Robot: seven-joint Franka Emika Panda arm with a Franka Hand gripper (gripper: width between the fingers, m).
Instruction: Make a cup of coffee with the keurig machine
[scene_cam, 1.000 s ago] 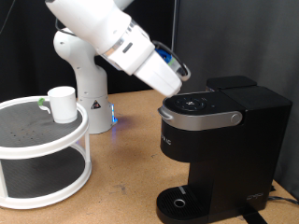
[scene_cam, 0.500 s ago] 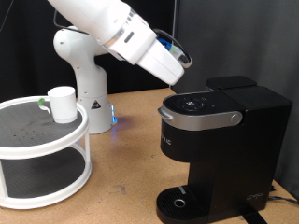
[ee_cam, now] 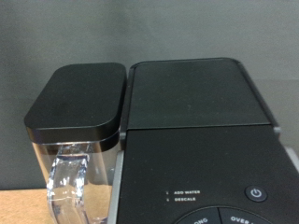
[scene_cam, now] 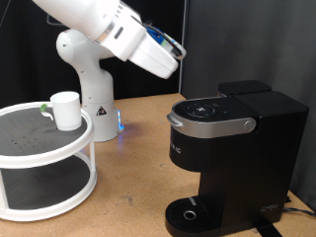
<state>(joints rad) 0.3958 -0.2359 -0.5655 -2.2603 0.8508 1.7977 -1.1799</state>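
Observation:
The keurig machine's drip tray (scene_cam: 191, 214) is empty and the white cup (scene_cam: 67, 111) is standing on the rack, so next my gripper moves back from the machine toward the rack first.
The keurig machine (scene_cam: 232, 148) stands on the wooden table at the exterior view's right, lid down, with its round drip tray (scene_cam: 193, 212) bare. The wrist view looks down on its black top (ee_cam: 201, 93) and its power button (ee_cam: 256, 192). The white cup (scene_cam: 65, 109) stands on the top tier of a white round rack (scene_cam: 44, 148) at the exterior view's left, with its small green-topped handle at the left. My gripper (scene_cam: 174, 51) hangs in the air above and left of the machine, touching nothing. Its fingers do not show clearly, and nothing shows held.
The clear water reservoir with a black lid (ee_cam: 75, 98) sits at the machine's side. The robot base (scene_cam: 89, 89) with a blue light stands behind the rack. Bare table (scene_cam: 138, 168) lies between rack and machine. A black curtain is behind.
The arm has risen and swung towards the exterior view's upper left, from just above the machine's lid to well clear of it. Cup and machine have not moved.

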